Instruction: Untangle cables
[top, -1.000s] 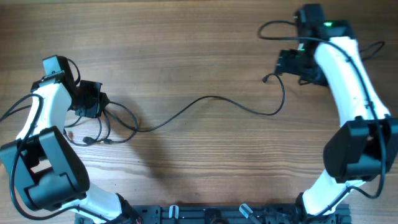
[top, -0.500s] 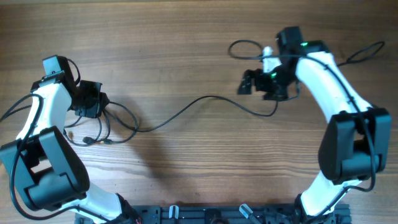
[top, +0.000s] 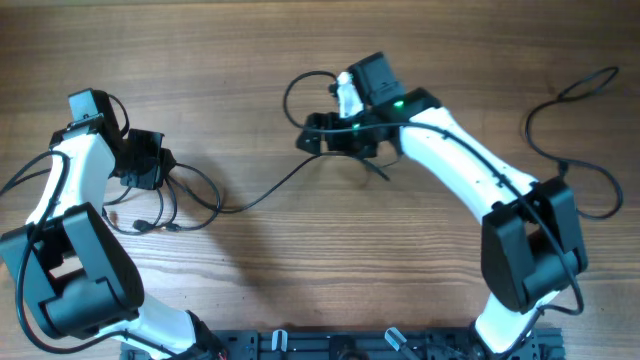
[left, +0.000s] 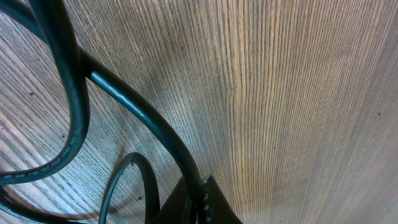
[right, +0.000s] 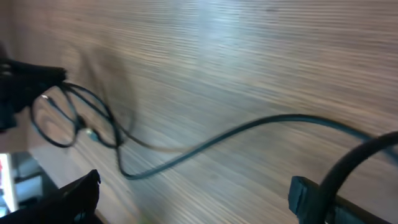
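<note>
The black cord curves smoothly to a crossing (left: 81, 66), so I expect its loop (left: 82, 118) to come along and hold its curve when I carry it with my left gripper.
The cables are thin black cords on the wooden table. A loose bundle of loops (top: 170, 205) lies at the left, and one long strand (top: 270, 185) runs from it toward the middle. My left gripper (top: 150, 165) sits at the bundle's top edge; in the left wrist view its jaws (left: 202, 202) are shut on a black cord (left: 143, 112). My right gripper (top: 315, 138) hovers over the strand's right end. In the right wrist view its fingers (right: 196, 196) are wide apart, the strand (right: 205, 146) lies beyond them, and the bundle (right: 74, 115) shows at the far left.
The right arm's own thicker black wire loops above its wrist (top: 295, 90), and another wire trails along the table's right side (top: 560, 130). The arm bases and a black rail (top: 340, 345) stand at the front edge.
My right arm has swung from the far right toward the middle, and the strand's right end has moved left with it. The left arm and the bundle have not moved.
</note>
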